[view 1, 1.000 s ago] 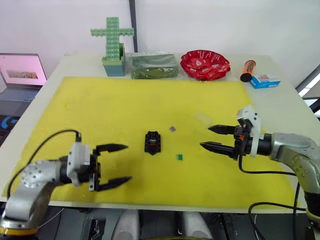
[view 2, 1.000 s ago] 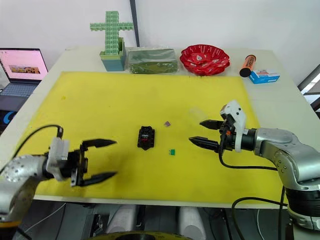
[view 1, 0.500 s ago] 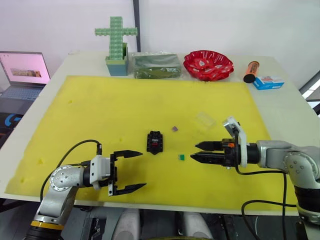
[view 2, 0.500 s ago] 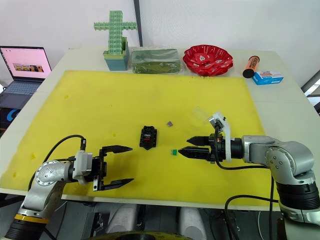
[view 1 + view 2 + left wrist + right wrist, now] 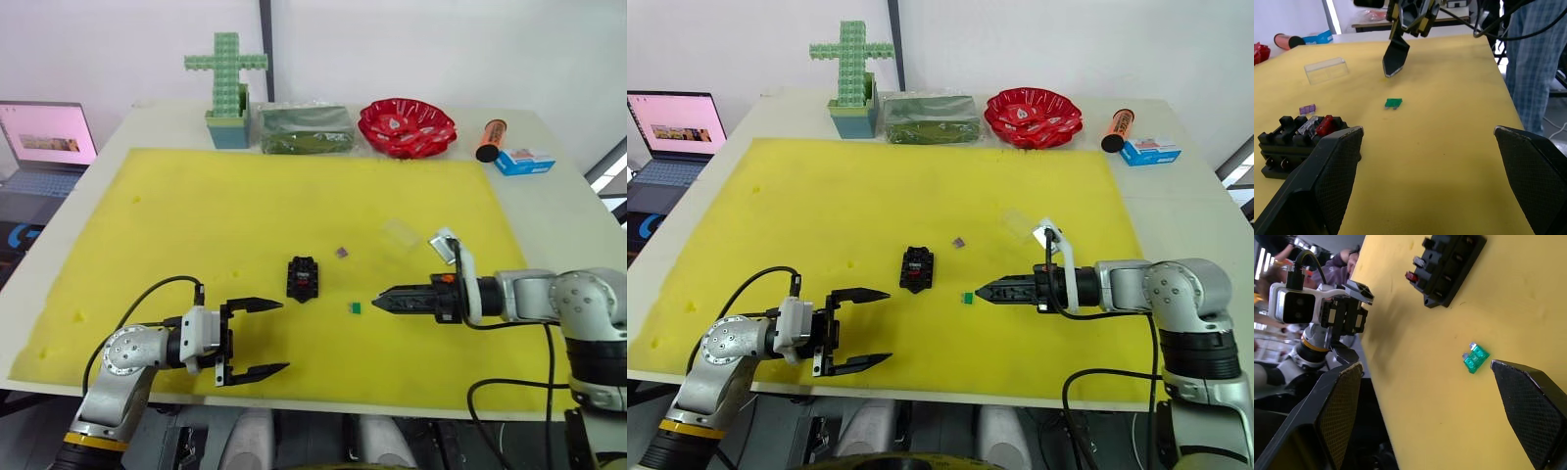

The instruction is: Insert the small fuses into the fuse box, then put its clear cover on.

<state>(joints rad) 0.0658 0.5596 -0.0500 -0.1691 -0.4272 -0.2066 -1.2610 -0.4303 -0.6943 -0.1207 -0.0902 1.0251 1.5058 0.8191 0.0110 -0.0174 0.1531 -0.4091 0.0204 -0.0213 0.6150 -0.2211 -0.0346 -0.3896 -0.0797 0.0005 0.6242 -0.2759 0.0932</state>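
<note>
The red fuse's top (image 5: 1411, 276) pokes out of its slot, so I expect the green fuse (image 5: 1476, 357) to stay upright with its top in view when the robot pushes it in.
The black fuse box (image 5: 302, 277) lies mid-mat on the yellow mat (image 5: 196, 215), with a red fuse (image 5: 1327, 125) and a grey-white fuse (image 5: 1309, 125) in its slots. To its right, a green fuse (image 5: 356, 307) lies loose. Behind the box rests a purple fuse (image 5: 341, 253). Farther right lies the clear cover (image 5: 400, 235). My right gripper (image 5: 377, 303) points at the green fuse from the right, just short of it and open; in its wrist view the green fuse (image 5: 1476, 358) lies between the fingers. My left gripper (image 5: 280, 337) is open near the front edge, left of the box.
Along the table's back stand a green cross of blocks in a blue pot (image 5: 225, 88), a clear-wrapped green packet (image 5: 304, 128), a red bowl (image 5: 407, 125), an orange tube (image 5: 487, 139) and a blue-and-white carton (image 5: 524, 161). A laptop (image 5: 44, 147) sits at left. A person's legs (image 5: 1533, 63) stand beyond the table.
My right gripper has moved left up to the green fuse and rolled, so its fingers now overlap in the head views. The left gripper has dropped toward the front edge.
</note>
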